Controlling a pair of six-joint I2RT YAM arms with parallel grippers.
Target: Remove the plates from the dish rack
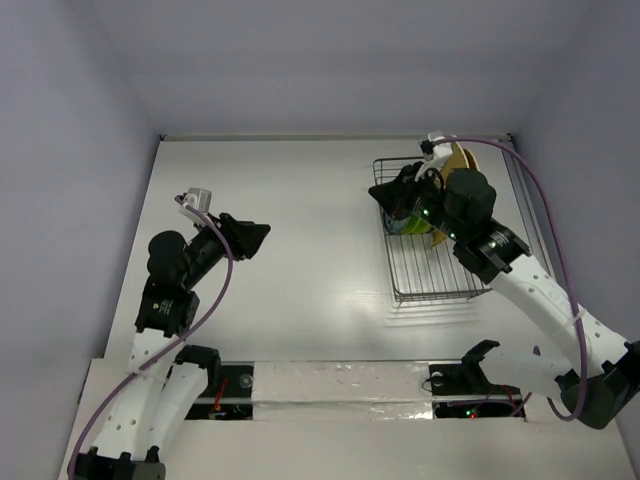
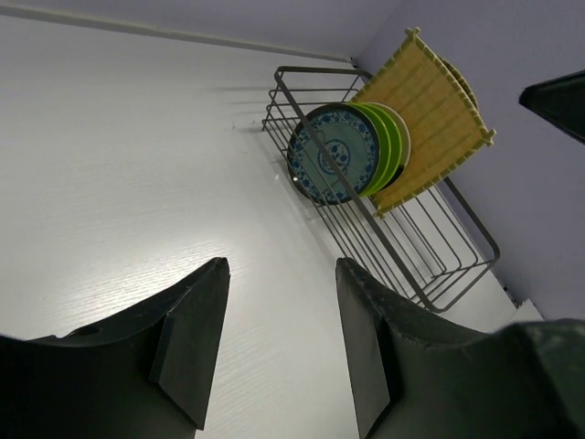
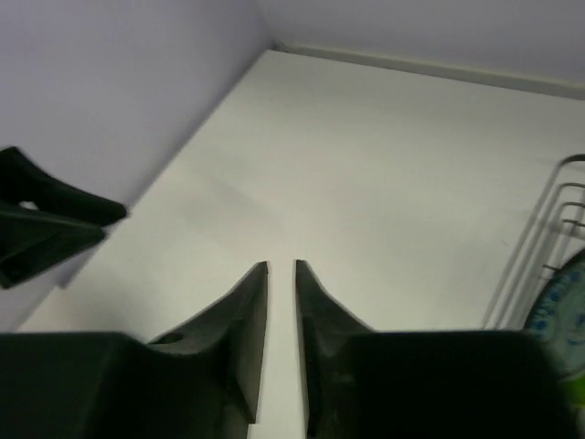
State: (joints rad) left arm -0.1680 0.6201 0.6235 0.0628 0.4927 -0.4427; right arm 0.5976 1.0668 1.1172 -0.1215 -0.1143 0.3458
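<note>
My left gripper is far across from the rack's plates (image 1: 416,226), so my right gripper should swing over the blue-green patterned plate (image 2: 335,153) and grip it by its rim.
The dark wire dish rack (image 1: 432,272) stands at the right of the table. In the left wrist view it (image 2: 445,267) holds upright a blue-green patterned plate (image 2: 333,154), two lime-green plates (image 2: 390,137) and a square woven bamboo tray (image 2: 430,105), with a cream rim (image 2: 462,82) behind the green plates. My right gripper (image 1: 386,196) hovers at the rack's left side by the plates, jaws nearly together and empty (image 3: 281,265). My left gripper (image 1: 262,232) is open and empty over the table's left half, pointing at the rack (image 2: 281,265).
Walls close off the left, back and right of the white table (image 1: 290,200). The right arm covers most of the plates in the top view; only yellow (image 1: 459,158) and blue-green (image 1: 404,223) bits show. The rack's near half holds nothing.
</note>
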